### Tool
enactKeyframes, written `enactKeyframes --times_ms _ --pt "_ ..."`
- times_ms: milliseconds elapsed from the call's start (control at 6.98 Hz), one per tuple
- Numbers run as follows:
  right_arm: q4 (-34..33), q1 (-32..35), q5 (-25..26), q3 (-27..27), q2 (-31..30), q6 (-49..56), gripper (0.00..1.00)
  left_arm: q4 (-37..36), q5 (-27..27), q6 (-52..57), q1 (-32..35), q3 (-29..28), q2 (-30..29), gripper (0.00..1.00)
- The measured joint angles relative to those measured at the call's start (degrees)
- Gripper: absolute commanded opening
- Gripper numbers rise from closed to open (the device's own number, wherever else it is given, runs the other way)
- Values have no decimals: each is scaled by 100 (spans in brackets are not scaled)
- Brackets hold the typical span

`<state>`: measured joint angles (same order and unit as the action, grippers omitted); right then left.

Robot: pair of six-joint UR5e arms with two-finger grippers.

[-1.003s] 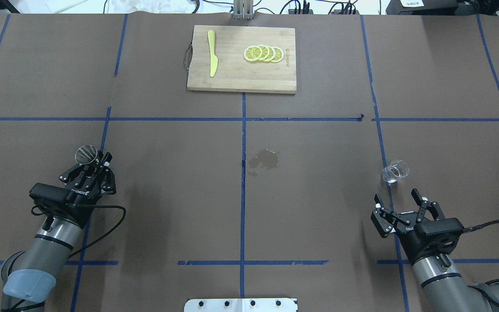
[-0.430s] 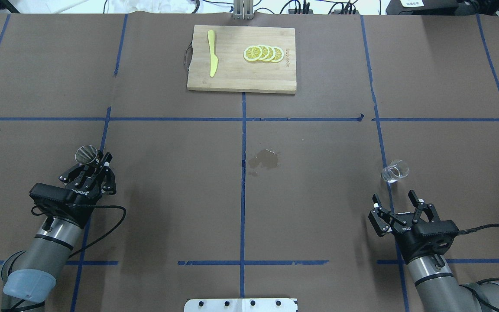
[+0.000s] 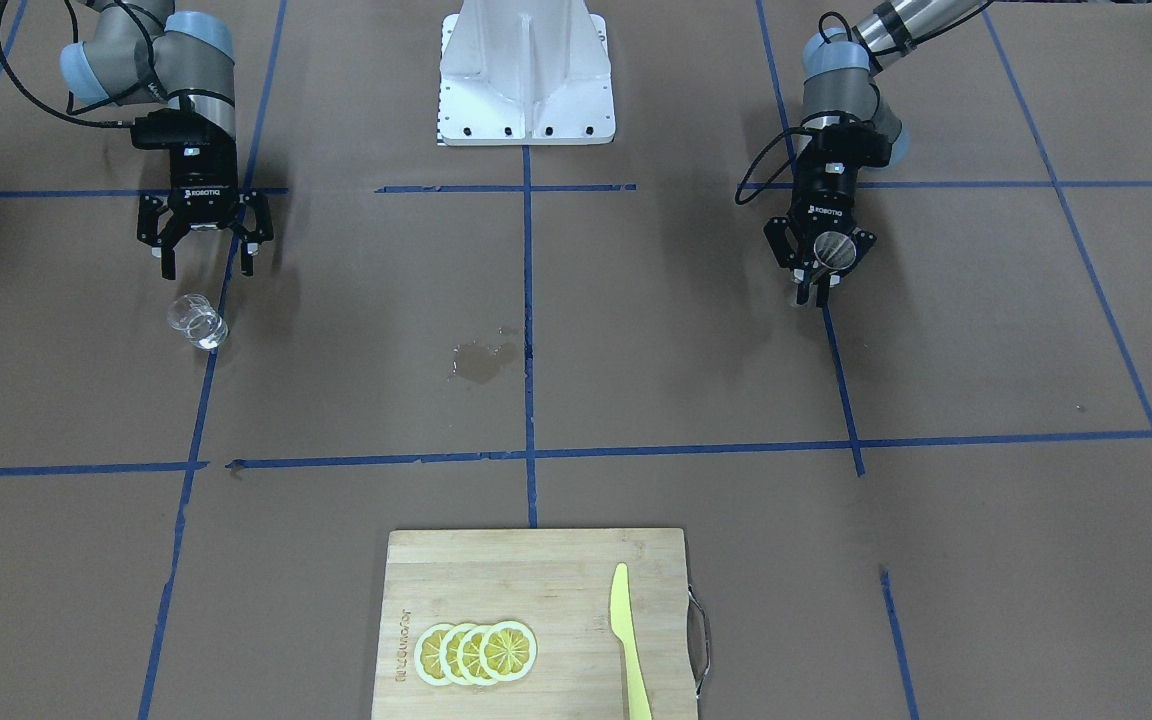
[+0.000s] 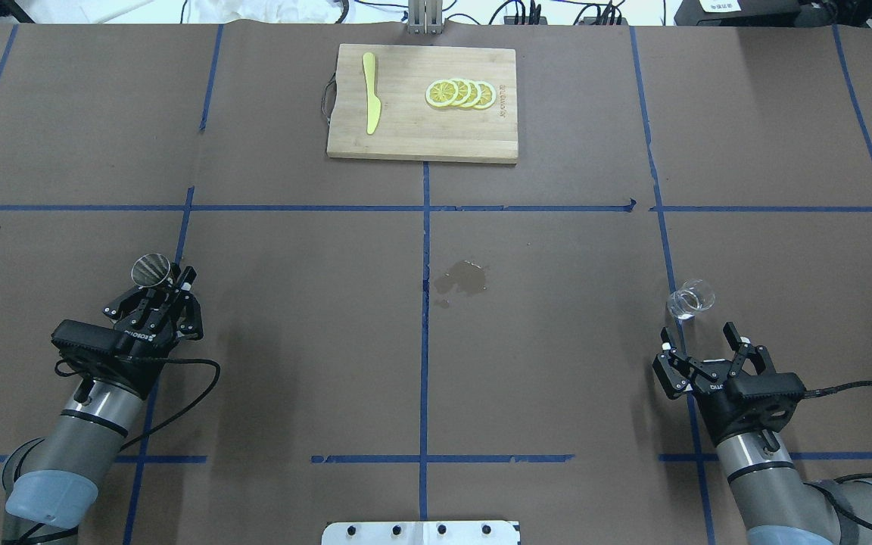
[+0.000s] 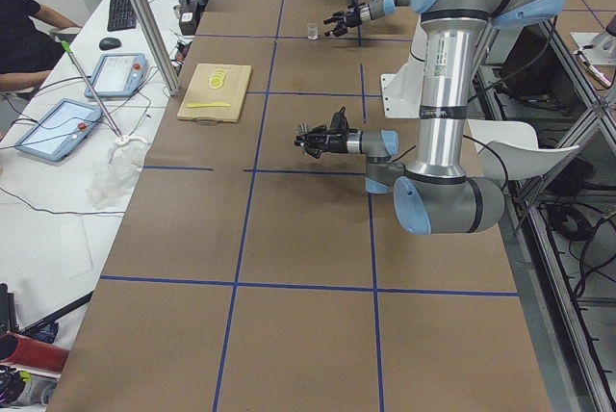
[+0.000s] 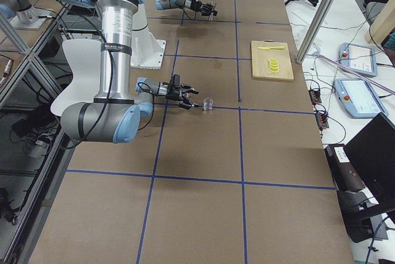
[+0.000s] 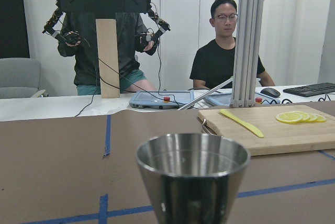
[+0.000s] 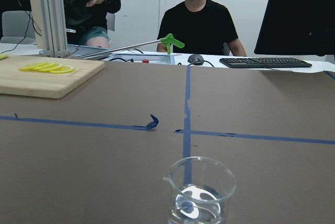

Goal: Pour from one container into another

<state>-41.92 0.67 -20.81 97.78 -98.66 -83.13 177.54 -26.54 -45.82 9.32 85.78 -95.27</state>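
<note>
My right gripper keeps moving forward until its open fingers are on both sides of the cup's body, because they are wider apart than the clear glass cup ahead.
The small clear glass cup stands upright on the brown table near the right, with a little clear liquid at its bottom. My right gripper is open just short of it, level with the table, and nothing sits between its fingers; it faces the cup. My left gripper is shut on the steel jigger, holding it upright low on its body. The jigger's open top cone fills the lower middle of the left wrist view, and it shows in the front-facing view too.
A dark wet spill marks the table's middle. A wooden cutting board at the far centre carries a yellow knife and lemon slices. Two people are behind the far edge, with tablets and keyboards.
My right gripper has shifted slightly right and forward toward the glass cup, still open. The left arm and the jigger have not moved.
</note>
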Motion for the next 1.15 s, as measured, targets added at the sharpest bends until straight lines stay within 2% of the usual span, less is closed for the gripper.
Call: enactKeyframes --times_ms 286,1146 --pt "5 164 -108 -282 213 22 98 0 0 2 0 0 0 0" --pt "8 481 -340 -356 274 77 98 2 2 -4 5 7 -4 0"
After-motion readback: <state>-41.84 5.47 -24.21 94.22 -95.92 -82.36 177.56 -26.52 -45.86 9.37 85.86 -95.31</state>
